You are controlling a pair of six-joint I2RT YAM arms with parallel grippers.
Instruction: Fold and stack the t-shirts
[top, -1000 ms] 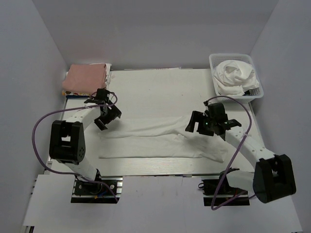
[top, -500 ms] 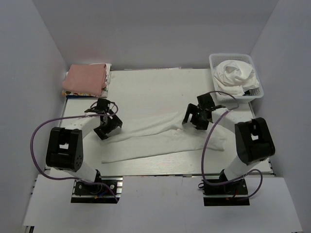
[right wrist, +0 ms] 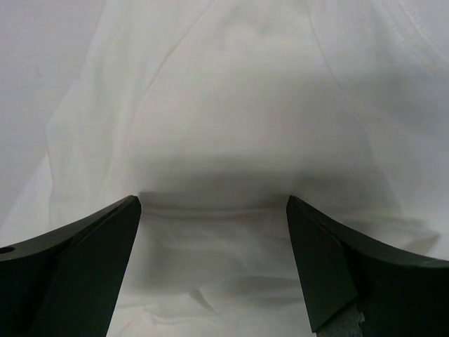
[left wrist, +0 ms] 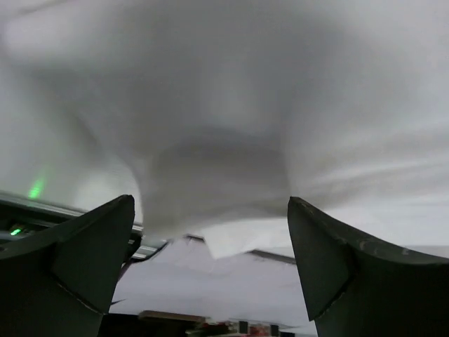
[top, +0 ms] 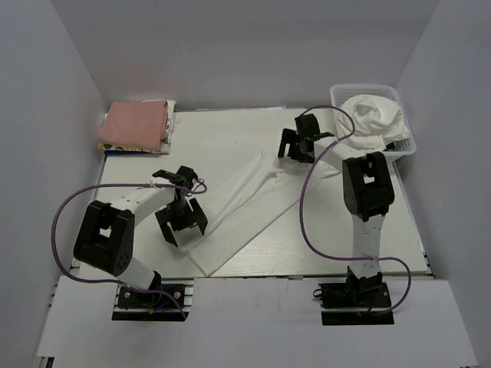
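My left gripper and my right gripper should turn the t-shirt straight before they fold its near end [top: 211, 257] over, because the white t-shirt lies diagonally [top: 247, 205] across the table.
A white t-shirt [top: 247, 208], folded into a long strip, lies diagonally on the table from near left to far right. My left gripper [top: 184, 221] is over its near-left end, with jaws wide apart and cloth ahead of them in the left wrist view [left wrist: 210, 202]. My right gripper [top: 296, 146] is over its far-right end, with jaws wide apart above the cloth [right wrist: 212, 200]. More crumpled white t-shirts [top: 372, 115] fill the basket. No dark green area shows.
The white lattice basket [top: 336, 93] stands at the back right corner. A folded pink cloth stack [top: 136, 124] sits at the back left. The table's near edge [top: 307, 274] lies just beyond the shirt's near-left end.
The shirt has swung from lying crosswise to lying diagonally. My left gripper moved nearer and rightward with its end. My right gripper moved far back toward the basket.
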